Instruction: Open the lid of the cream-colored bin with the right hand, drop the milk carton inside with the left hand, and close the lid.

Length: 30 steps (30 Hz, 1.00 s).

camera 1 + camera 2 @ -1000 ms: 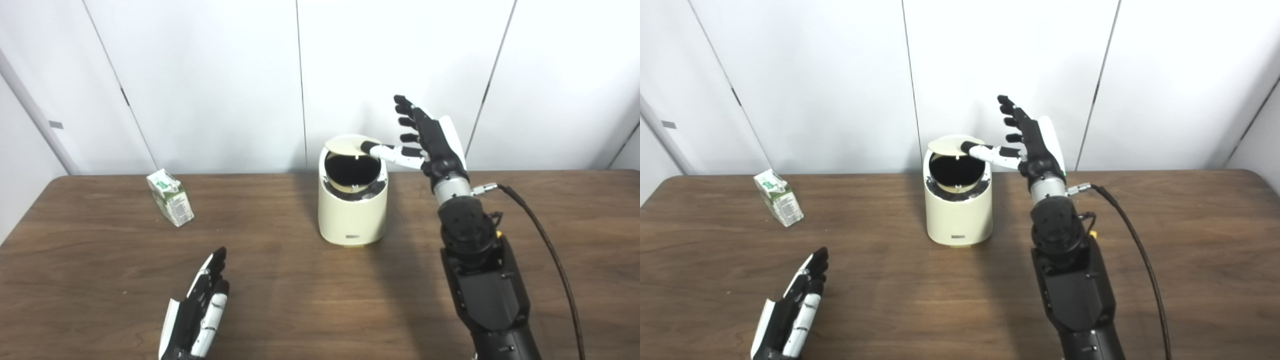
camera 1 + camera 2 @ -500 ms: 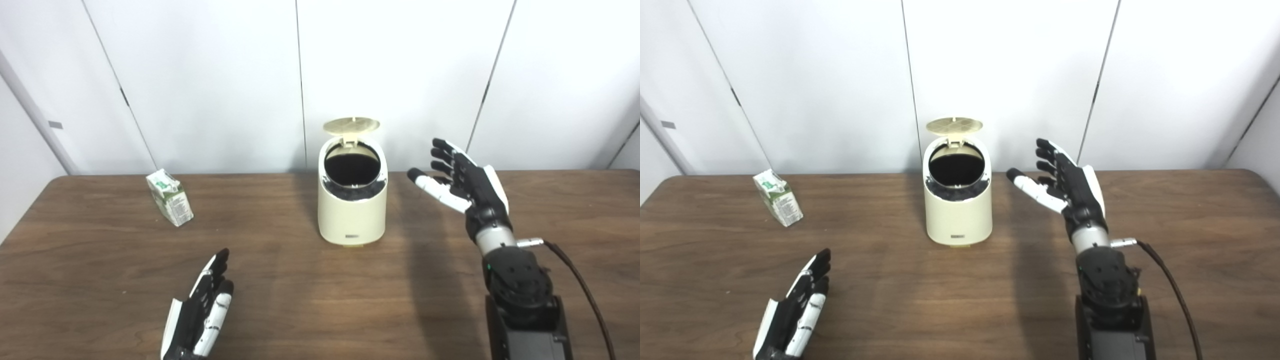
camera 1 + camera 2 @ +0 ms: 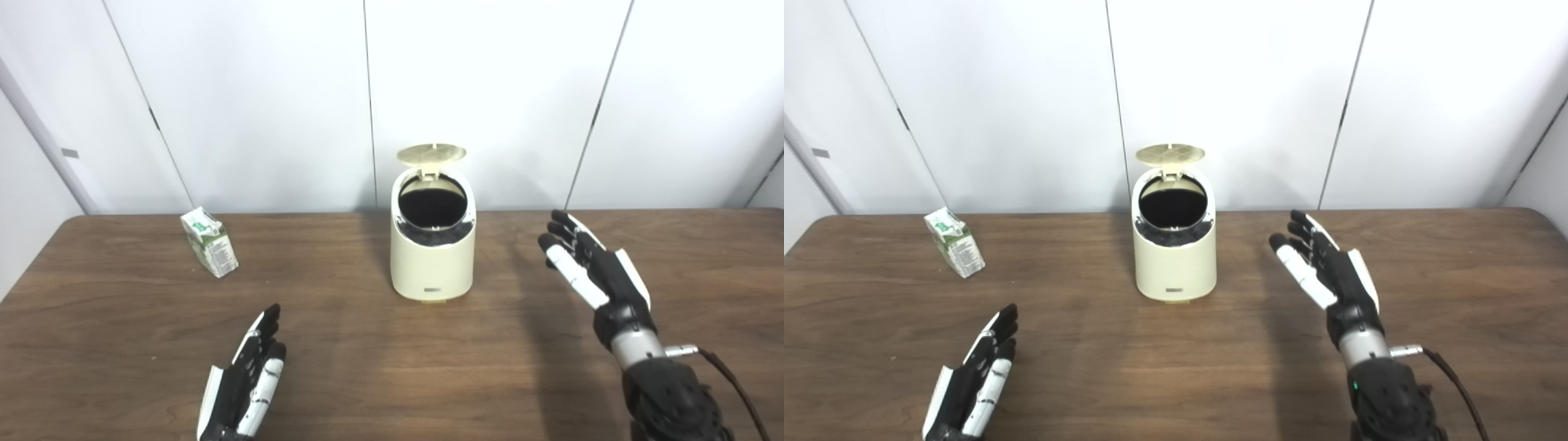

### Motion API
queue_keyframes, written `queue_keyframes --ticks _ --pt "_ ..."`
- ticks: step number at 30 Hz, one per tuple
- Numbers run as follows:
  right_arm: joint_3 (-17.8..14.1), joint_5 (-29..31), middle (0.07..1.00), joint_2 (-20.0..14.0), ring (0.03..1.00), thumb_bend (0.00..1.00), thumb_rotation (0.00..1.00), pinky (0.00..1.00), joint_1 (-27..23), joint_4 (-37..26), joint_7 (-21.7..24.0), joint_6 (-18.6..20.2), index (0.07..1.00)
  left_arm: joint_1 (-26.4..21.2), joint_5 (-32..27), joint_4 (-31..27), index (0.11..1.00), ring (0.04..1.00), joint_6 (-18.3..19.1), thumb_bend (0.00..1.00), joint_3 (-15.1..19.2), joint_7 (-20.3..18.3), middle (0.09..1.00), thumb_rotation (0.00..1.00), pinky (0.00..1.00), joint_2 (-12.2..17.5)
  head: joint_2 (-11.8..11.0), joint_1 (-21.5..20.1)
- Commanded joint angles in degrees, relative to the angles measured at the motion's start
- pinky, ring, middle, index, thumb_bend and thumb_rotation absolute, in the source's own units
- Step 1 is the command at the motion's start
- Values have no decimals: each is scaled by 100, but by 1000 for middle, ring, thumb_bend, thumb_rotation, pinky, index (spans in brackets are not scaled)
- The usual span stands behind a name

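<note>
The bin's dark opening (image 3: 433, 206) seems wider than the end of the milk carton (image 3: 210, 242), so the milk carton will fall below the bin's rim when the robot lets go of it there.
The cream-colored bin (image 3: 433, 269) stands at the table's middle back. Its round lid (image 3: 431, 153) is flipped up and the dark opening shows. The green and white milk carton (image 3: 209, 242) stands on the table at the far left, apart from both hands. My right hand (image 3: 591, 269) is open and empty, fingers spread, to the right of the bin and apart from it. My left hand (image 3: 248, 380) is open and empty, low near the front edge, well in front of the carton.
The brown wooden table (image 3: 367, 349) runs the full width. White wall panels stand close behind the bin. A black cable (image 3: 729, 380) trails from my right wrist at the lower right.
My right hand left the lid, which swung fully up, and drew back down and to the right of the bin. My left hand and the carton have not moved.
</note>
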Motion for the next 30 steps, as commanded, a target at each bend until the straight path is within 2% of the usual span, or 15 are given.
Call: queue_keyframes --ticks 1,4,9,13,16,19,21,23,24,27,30 --pt "4 254 997 -73 978 480 876 876 2 -204 52 -329 985 110 16 -219 952 953 -26 441 14 73 949 770 938 -35 7 39" --pt "-13 519 1000 -119 991 513 929 909 173 -191 49 -463 987 104 -8 -196 953 955 -24 440 47 115 949 800 953 -51 7 150" --pt "-147 1048 1000 -122 1000 589 953 977 398 -123 27 -694 997 2 -157 -66 937 934 -182 472 193 212 931 836 937 -79 -25 488" --pt "-197 1156 1000 -195 1000 594 996 991 555 -107 -58 -795 1000 -67 -98 -63 953 934 -231 460 214 249 938 853 930 -21 -121 938" --pt "-297 1346 1000 -226 1000 581 1000 1000 595 -4 -63 -909 1000 -75 70 -171 966 942 -153 468 190 288 942 787 932 -28 -184 1220" --pt "-394 1555 1000 -270 1000 559 1000 1000 610 70 -42 -950 1000 -93 486 -323 963 931 13 465 171 400 937 698 887 -44 -262 1580" --pt "-457 1687 1000 -254 1000 562 1000 1000 606 1 -74 -827 1000 -148 721 -558 951 910 311 483 213 470 923 634 860 -75 -303 1773" --pt "-489 1776 1000 -245 1000 573 1000 997 603 -47 -103 -759 1000 -199 822 -692 949 896 505 505 244 524 915 611 842 -93 -347 1910" --pt "-490 1818 1000 -265 995 599 1000 966 604 -23 -82 -807 1000 -238 871 -729 959 901 581 522 268 559 915 611 872 -97 -354 1938" --pt "-490 1916 1000 -293 990 616 1000 943 620 10 -66 -900 1000 -403 1005 -709 943 878 666 560 376 687 890 590 862 -85 -408 2051" --pt "-477 1917 955 -295 927 630 958 843 652 -16 -128 -886 968 -559 925 -625 943 868 659 596 502 769 895 560 846 -65 -451 2139"
